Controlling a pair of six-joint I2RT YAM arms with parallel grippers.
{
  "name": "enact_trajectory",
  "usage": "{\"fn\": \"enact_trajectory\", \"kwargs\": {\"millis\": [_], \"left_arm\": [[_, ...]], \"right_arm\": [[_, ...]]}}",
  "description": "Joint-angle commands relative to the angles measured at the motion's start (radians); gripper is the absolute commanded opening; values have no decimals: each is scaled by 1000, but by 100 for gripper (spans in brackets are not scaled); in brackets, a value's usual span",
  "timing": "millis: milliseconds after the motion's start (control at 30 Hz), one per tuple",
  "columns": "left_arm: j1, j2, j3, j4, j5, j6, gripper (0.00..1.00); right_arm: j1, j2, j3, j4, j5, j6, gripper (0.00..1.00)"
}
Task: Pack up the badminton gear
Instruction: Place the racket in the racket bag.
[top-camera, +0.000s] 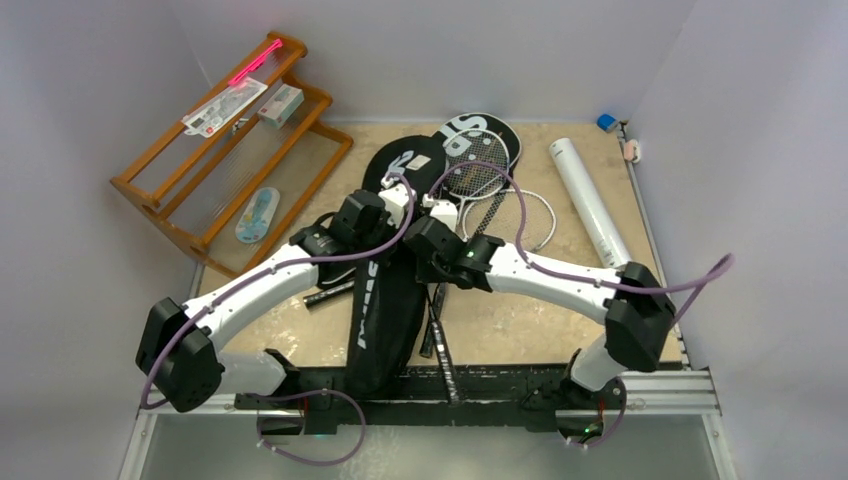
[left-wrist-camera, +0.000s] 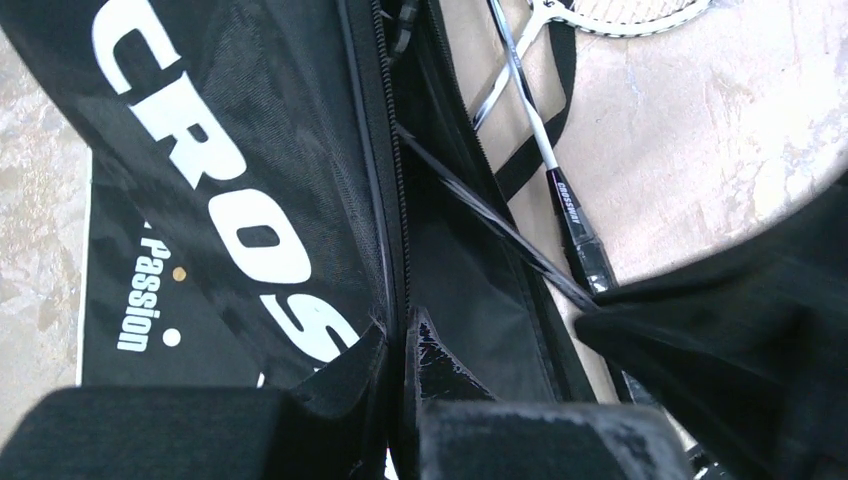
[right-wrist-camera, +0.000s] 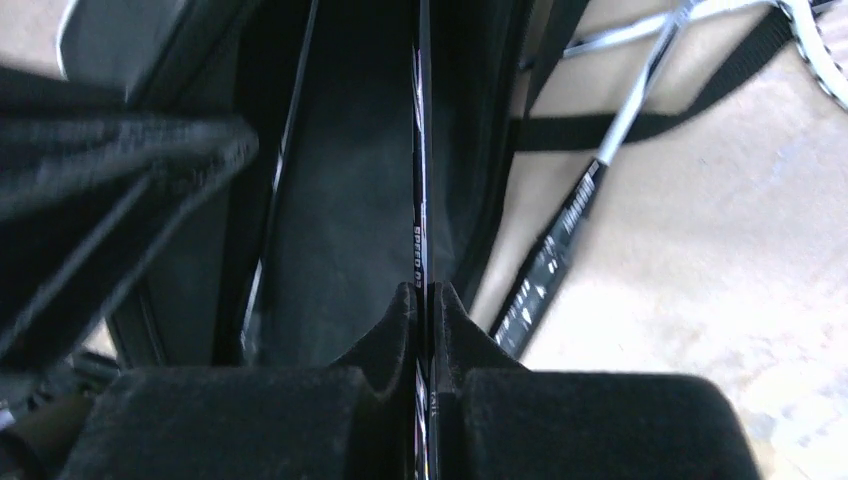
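My right gripper keeps swinging the racket's handle over the cover (top-camera: 402, 335) until both line up and then lets go, as the racket's stem runs into the open cover (left-wrist-camera: 440, 172).
The black "CROSSWAY" cover (top-camera: 385, 300) lies lengthwise down the middle of the table with its zip open. My left gripper (left-wrist-camera: 400, 328) is shut on the cover's zip edge (left-wrist-camera: 398, 230); in the top view the left gripper (top-camera: 398, 195) is over the cover's far part. My right gripper (right-wrist-camera: 424, 292) is shut on a thin dark racket shaft (right-wrist-camera: 421, 190) that runs into the open cover (right-wrist-camera: 350, 200). A second racket (left-wrist-camera: 545, 150) lies on the table to the right of the cover. The white tube (top-camera: 590, 200) lies at the far right. The "SPORT" cover (top-camera: 488, 130) lies at the back. No shuttlecocks show.
The orange-brown wooden rack (top-camera: 225, 160) stands at the back left with small packets (top-camera: 225, 108) and a pink stick (top-camera: 252, 64) on it. A black handle (top-camera: 330, 290) lies left of the cover and another (top-camera: 440, 345) points to the near edge. A black strap (right-wrist-camera: 640, 125) crosses the table.
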Motion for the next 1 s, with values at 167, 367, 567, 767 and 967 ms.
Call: {"fn": "enact_trajectory", "kwargs": {"millis": [167,367,567,767,967], "left_arm": [[1,-61,5,61,101,24,0],[1,-58,6,67,142,23,0],[2,-54,7,66,177,18,0],[14,-36,11,42,51,-22,0],[55,-2,27,22,50,-47,0]], "right_arm": [[-79,184,47,335,119,116,0],[-81,217,-26,565,134,119,0],[-98,228,-98,798,54,66,3],[-99,161,-135,776,-47,-49,35],[-113,-13,-419,1027,-150,-79,60]]}}
